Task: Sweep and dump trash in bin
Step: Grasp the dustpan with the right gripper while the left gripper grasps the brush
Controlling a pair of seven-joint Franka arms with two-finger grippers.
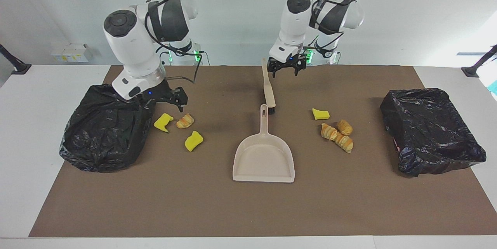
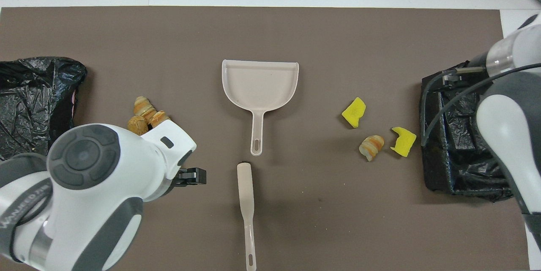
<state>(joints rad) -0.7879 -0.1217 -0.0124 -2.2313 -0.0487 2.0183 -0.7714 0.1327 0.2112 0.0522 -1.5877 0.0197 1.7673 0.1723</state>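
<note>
Open mat (image 2: 220, 215) leads from my left gripper to the brush's handle (image 2: 249, 235), so I should continue toward the handle until my fingers are on both sides of it, then close them.
A beige brush (image 1: 268, 89) lies on the brown mat, its handle pointing toward the robots. A beige dustpan (image 1: 264, 159) lies just farther out. My left gripper (image 1: 286, 73) hangs open, empty, close beside the brush's head. Trash lies in two groups. Two yellow sponge chunks (image 1: 163, 122) (image 1: 193, 141) and a croissant piece (image 1: 185, 121) lie beside the bin (image 1: 105, 124) at the right arm's end. My right gripper (image 1: 166, 103) hangs open and low over that bin's edge. A sponge chunk (image 1: 320, 114) and bread pieces (image 1: 337, 136) lie toward the other bin (image 1: 431, 130).
Both bins are lined with black bags. In the overhead view the left arm (image 2: 105, 178) covers the sponge chunk near the bread pieces (image 2: 143, 110), and the right arm (image 2: 507, 114) covers part of the bin (image 2: 456, 165). White table borders the brown mat (image 2: 321, 220).
</note>
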